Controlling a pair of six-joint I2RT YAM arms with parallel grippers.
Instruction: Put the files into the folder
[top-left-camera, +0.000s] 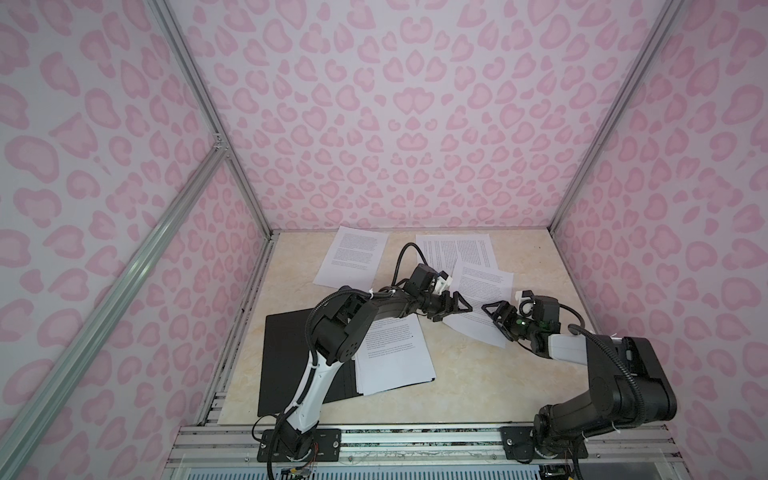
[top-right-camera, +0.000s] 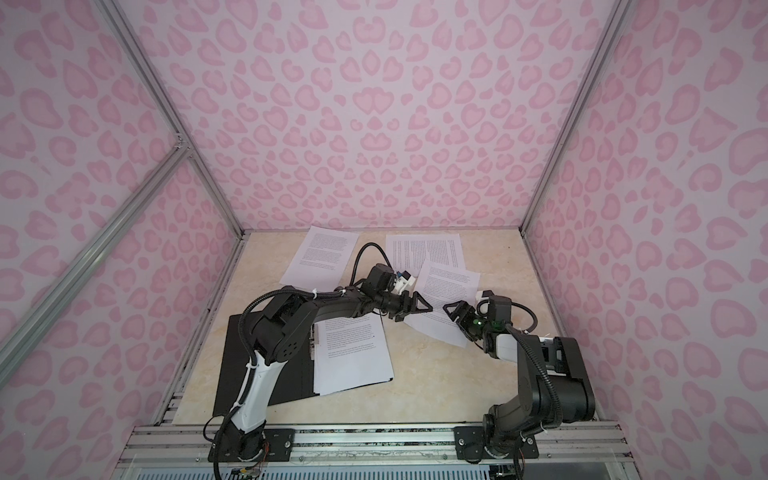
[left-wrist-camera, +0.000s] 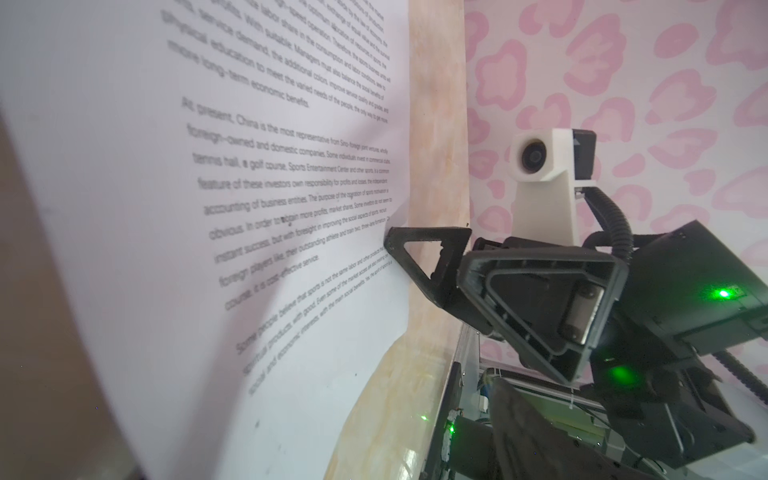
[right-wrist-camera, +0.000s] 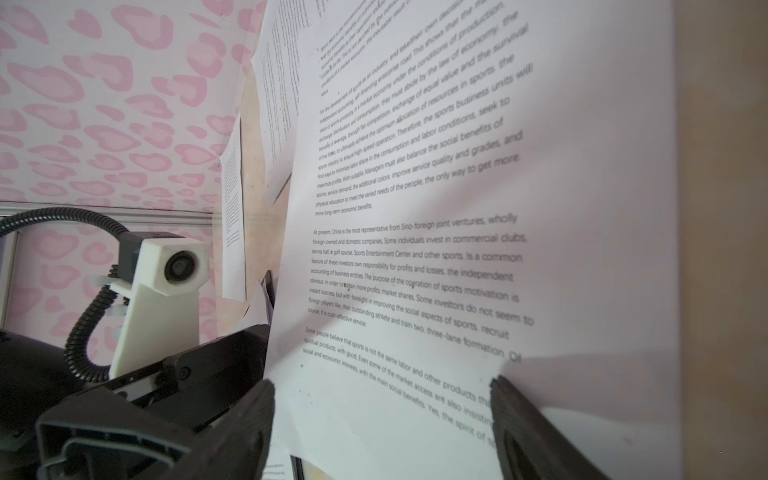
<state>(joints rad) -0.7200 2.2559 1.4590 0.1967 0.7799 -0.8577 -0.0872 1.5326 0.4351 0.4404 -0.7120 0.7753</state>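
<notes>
My right gripper should move away and my left gripper should carry the sheet onto the stack (top-left-camera: 396, 357), because the sheet's folder-side edge (top-left-camera: 449, 319) is between my left gripper's fingers.
The folder (top-left-camera: 286, 353) (top-right-camera: 249, 357) lies open on the left of the table, black inside up. A stack of files (top-left-camera: 395, 357) rests on its right half, within the edge. One printed sheet (top-left-camera: 482, 286) (left-wrist-camera: 208, 208) (right-wrist-camera: 415, 249) lies at middle right, and my left gripper is at its left edge, my right one over its right side. My left gripper (top-left-camera: 455, 311) is open, and the sheet's raised edge covers one of its fingertips in the right wrist view. My right gripper (top-left-camera: 496, 318) (right-wrist-camera: 382, 395) is open, with one fingertip (left-wrist-camera: 392, 243) touching the sheet.
Two more printed sheets lie at the back: one at back left (top-left-camera: 353, 257), one at back middle (top-left-camera: 457, 249), partly under the middle-right sheet. Pink patterned walls close in the marble table (top-left-camera: 478, 382). Aluminium rails (top-left-camera: 415, 440) carry both arm bases at the front.
</notes>
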